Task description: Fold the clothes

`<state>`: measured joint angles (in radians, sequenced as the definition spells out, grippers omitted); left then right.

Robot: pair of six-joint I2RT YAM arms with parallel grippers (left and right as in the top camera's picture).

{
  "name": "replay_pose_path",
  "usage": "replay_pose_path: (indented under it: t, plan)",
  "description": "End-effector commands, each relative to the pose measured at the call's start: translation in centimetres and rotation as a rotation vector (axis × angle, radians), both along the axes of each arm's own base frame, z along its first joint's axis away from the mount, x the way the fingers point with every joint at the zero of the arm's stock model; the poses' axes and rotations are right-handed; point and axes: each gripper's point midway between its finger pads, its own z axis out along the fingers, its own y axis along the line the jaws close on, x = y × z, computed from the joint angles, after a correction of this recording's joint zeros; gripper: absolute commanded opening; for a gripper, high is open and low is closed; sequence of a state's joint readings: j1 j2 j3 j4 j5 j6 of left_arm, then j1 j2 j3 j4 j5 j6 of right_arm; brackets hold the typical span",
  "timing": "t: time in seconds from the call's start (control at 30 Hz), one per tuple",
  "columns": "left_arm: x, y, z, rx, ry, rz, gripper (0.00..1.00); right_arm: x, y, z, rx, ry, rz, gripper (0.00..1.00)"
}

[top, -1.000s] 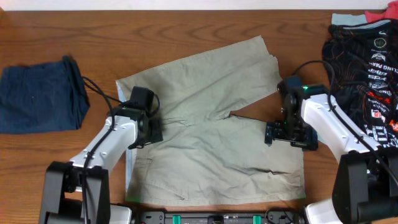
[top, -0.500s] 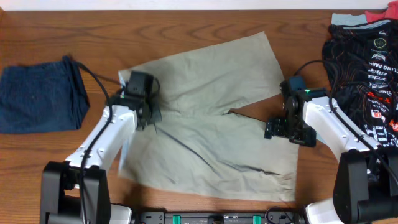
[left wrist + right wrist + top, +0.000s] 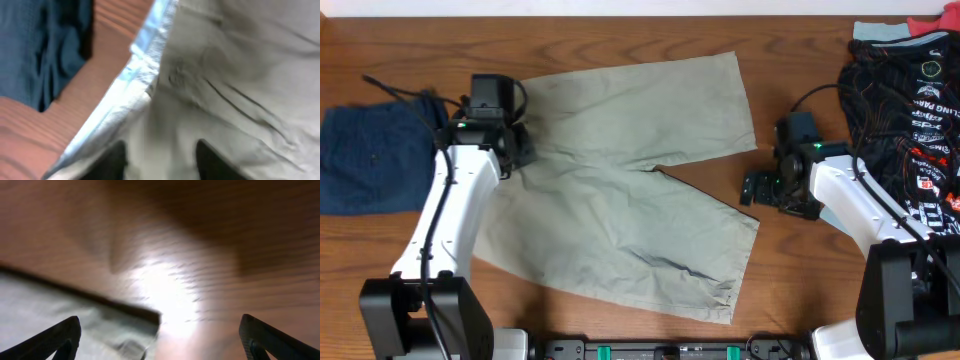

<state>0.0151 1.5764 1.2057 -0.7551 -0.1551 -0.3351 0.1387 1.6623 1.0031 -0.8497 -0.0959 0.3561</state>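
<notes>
My right gripper is to take the khaki shorts' front leg [image 3: 670, 250] by its far hem corner [image 3: 755, 224] and swing the leg toward the black jersey before folding, because the leg slants toward me.
The khaki shorts [image 3: 620, 200] lie spread flat across the middle of the table, legs pointing right and front right. My left gripper [image 3: 513, 155] is at their waistband on the left. In the left wrist view its fingers [image 3: 160, 162] are shut on a ridge of khaki cloth [image 3: 240, 75], beside the pale blue lining [image 3: 135, 75]. My right gripper [image 3: 751, 188] is open on bare wood just right of the shorts, between the two leg hems. In the right wrist view its fingers [image 3: 160, 327] are wide apart, with a hem corner [image 3: 60, 305] at lower left.
A dark navy garment [image 3: 375, 160] lies at the far left, close to my left gripper, and shows in the left wrist view [image 3: 45, 45]. A black jersey with red and white print [image 3: 910, 110] is heaped at the right edge, behind my right arm.
My left gripper has moved back and left, dragging the shorts with it and turning them. The leg hem has slid away from my right gripper, which now sits over bare wood.
</notes>
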Motion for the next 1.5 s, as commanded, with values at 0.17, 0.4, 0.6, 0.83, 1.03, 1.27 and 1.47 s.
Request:
replay_pose_path:
  t: [0.17,0.4,0.6,0.83,1.03,1.27,1.47]
  plan:
    - [-2.7,1.7,-0.8,-0.008,0.094,0.093,0.56,-3.6,2.4,0.5,0.162,0.133,0.124,0.99]
    - [-6.5,0.0,-1.8,-0.096,0.251,0.102,0.57,-4.3,3.5,-0.4,0.234,0.136,0.122,0.81]
    - [-8.2,-0.2,-1.9,-0.105,0.321,0.117,0.62,-4.4,5.3,-2.3,0.321,0.072,0.155,0.74]
    - [-8.4,-0.6,-1.9,-0.131,0.329,0.112,0.62,-2.4,5.0,-3.2,0.271,-0.026,0.152,0.33]
    - [-9.3,-1.4,-2.0,-0.172,0.369,0.108,0.63,2.5,0.2,-2.8,0.082,-0.174,-0.046,0.01]
    - [-9.9,-2.3,-2.0,-0.220,0.395,0.103,0.68,10.1,-5.3,3.5,0.069,-0.383,-0.197,0.01]
    - [-10.4,-4.7,-2.0,-0.362,0.417,0.085,0.74,9.0,-6.3,4.1,0.052,-0.322,-0.188,0.99]
